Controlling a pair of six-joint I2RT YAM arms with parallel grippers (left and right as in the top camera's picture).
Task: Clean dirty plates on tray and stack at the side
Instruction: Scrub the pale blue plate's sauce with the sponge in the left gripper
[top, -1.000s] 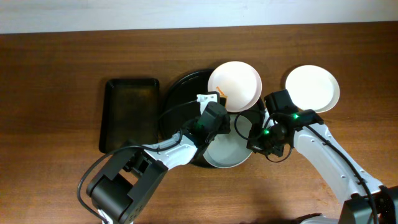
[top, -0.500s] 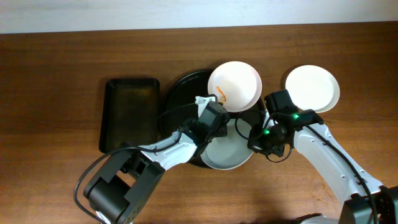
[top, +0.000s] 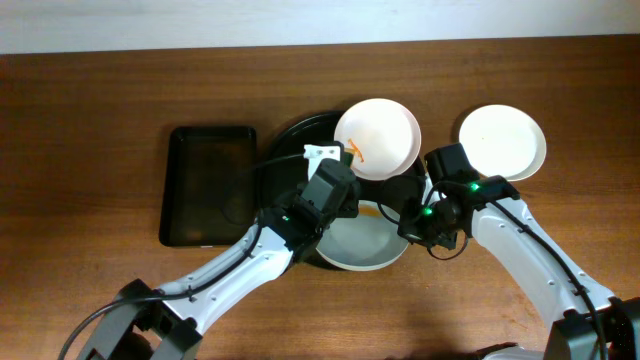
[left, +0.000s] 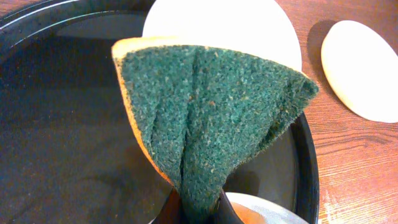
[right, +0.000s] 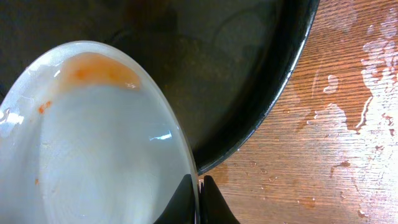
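Observation:
The sponge is hanging beyond the pale-grey plate's far edge, where the orange smear (top: 373, 211) is. Next, I lower it back onto that plate (top: 362, 242) with my left gripper.
The round black tray (top: 285, 160) holds one plate, and another is held above it. A white plate (top: 385, 130) with an orange smear lies at its far right. A pale-grey plate (top: 365, 245) with an orange smear at its far edge is held tilted over the near side. My right gripper (top: 415, 222) is shut on its right rim, as the right wrist view (right: 199, 186) shows on that plate (right: 93, 143). My left gripper (left: 199, 211) is shut on a green sponge (left: 211, 106) and holds it over the tray (left: 62, 124). A third, clean plate (top: 502, 141) lies on the table to the right.
A rectangular black tray (top: 208, 185) lies left of the round tray. The wooden table (right: 348, 124) next to the round tray's rim is wet with drops and streaks.
My left gripper with the sponge has moved a little to the left, off the near plate, and its orange smear shows now. The right gripper has not moved.

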